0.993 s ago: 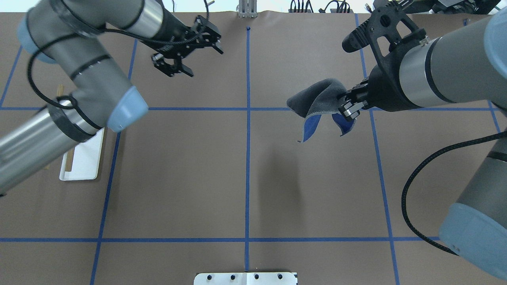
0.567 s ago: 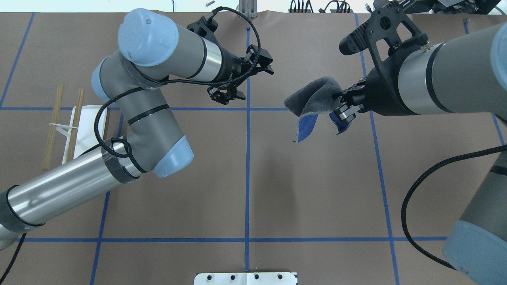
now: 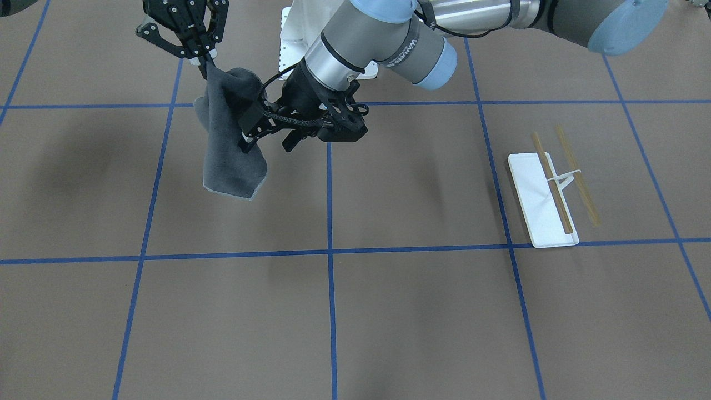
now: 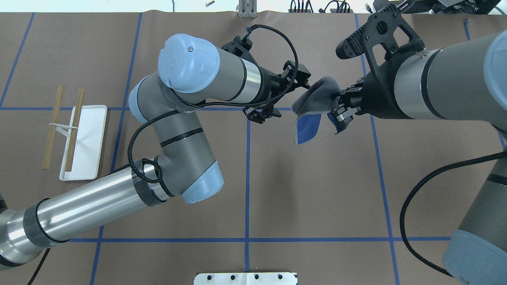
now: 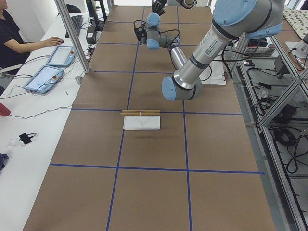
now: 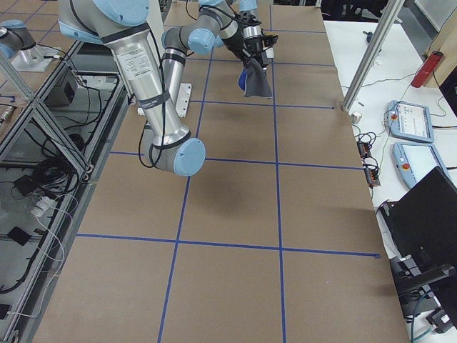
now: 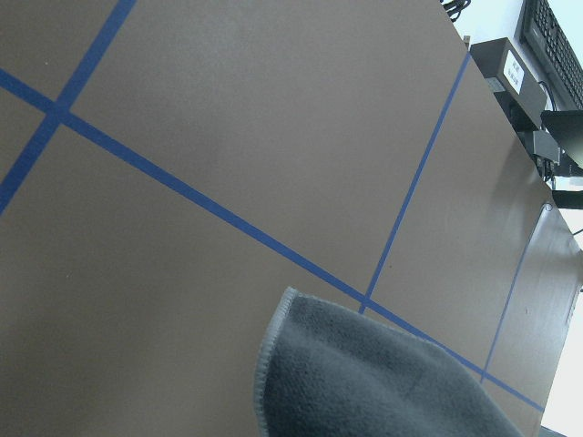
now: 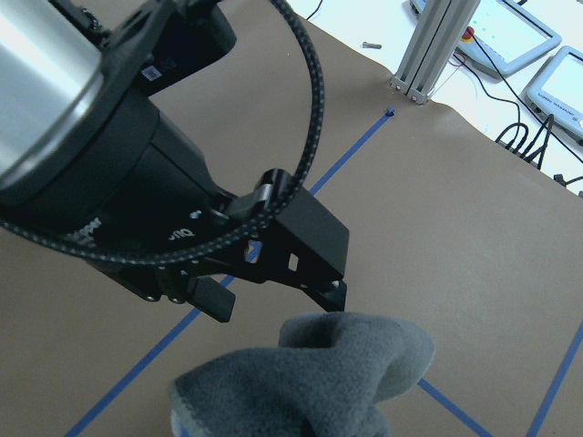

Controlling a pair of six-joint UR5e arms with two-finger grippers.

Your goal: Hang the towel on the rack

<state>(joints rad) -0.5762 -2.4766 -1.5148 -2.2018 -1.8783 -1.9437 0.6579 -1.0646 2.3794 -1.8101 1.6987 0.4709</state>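
I expect the towel (image 3: 226, 126) to drape over the rack's rods with its end drooping when I carry it there, since the dark grey towel's lower edge (image 3: 228, 194) hangs limp.
The dark grey towel (image 4: 317, 97) hangs in the air right of the centre line, pinched at its top by my right gripper (image 4: 341, 107), which is shut on it. It also shows in the front view (image 3: 230, 155) and in the left wrist view (image 7: 364, 382). My left gripper (image 4: 290, 98) is open, level with the towel's near edge, one finger on each side of that edge; I cannot tell if they touch. The rack (image 4: 81, 142), a white tray with two tan rods (image 4: 52, 126), stands at the table's left, far from both grippers.
The robot's white bolted pedestal (image 4: 245, 278) is at the near edge. Blue tape lines grid the brown table. An operator (image 5: 14, 38) sits at a side desk beyond the table's far edge. The left arm's elbow (image 4: 190, 63) arches over the table between rack and towel.
My left arm has swung from the far left across the centre line, bringing its open gripper up to the towel. The right gripper has held the towel almost still.
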